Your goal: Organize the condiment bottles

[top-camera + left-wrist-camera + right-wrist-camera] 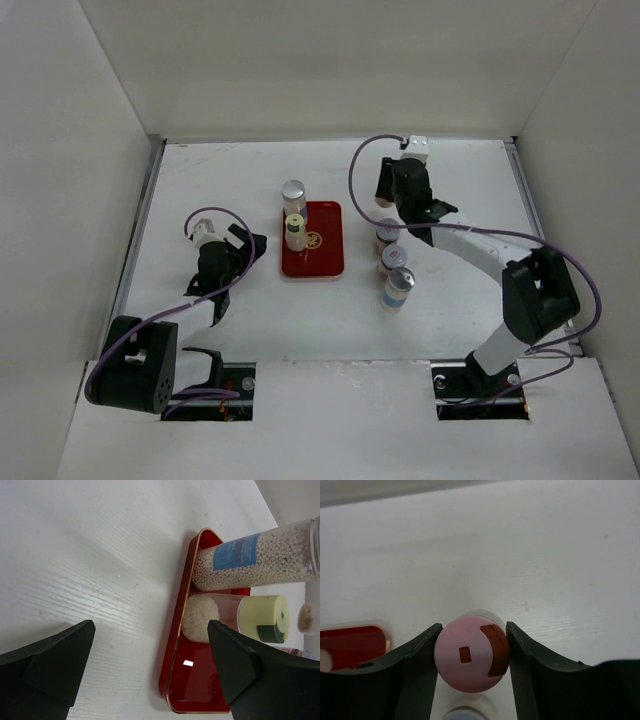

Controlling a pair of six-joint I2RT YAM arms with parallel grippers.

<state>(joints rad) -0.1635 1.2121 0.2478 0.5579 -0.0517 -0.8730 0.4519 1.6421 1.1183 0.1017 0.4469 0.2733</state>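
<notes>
My right gripper is carrying the upright pink-capped bottle (pixel 465 656) and should keep carrying it until it stands in the tray's near corner (pixel 294 265), which is free next to the yellow-green-capped bottle.
A tall silver-capped bottle (pixel 293 193) of white beads and a short yellow-green-capped bottle (pixel 295 232) stand on the left side of the red tray (pixel 325 262). Both show in the left wrist view, the tall one (pixel 250 560) beside the short one (pixel 235 617). My left gripper (pixel 262 245) is open and empty, left of the tray, its jaws (pixel 150 665) clear of the tray's left edge. My right gripper (pixel 390 180) is shut on the pink-capped bottle (pixel 470 652), which it holds above the table right of the tray. Three more bottles (pixel 392 258) (pixel 399 287) stand in line nearer to me.
White walls close in the table on three sides. The red tray's corner (pixel 350 645) lies left of the right gripper. A blurred bottle cap (pixel 467 714) sits just below the pink cap. The tray's right half (pixel 328 235) holds nothing.
</notes>
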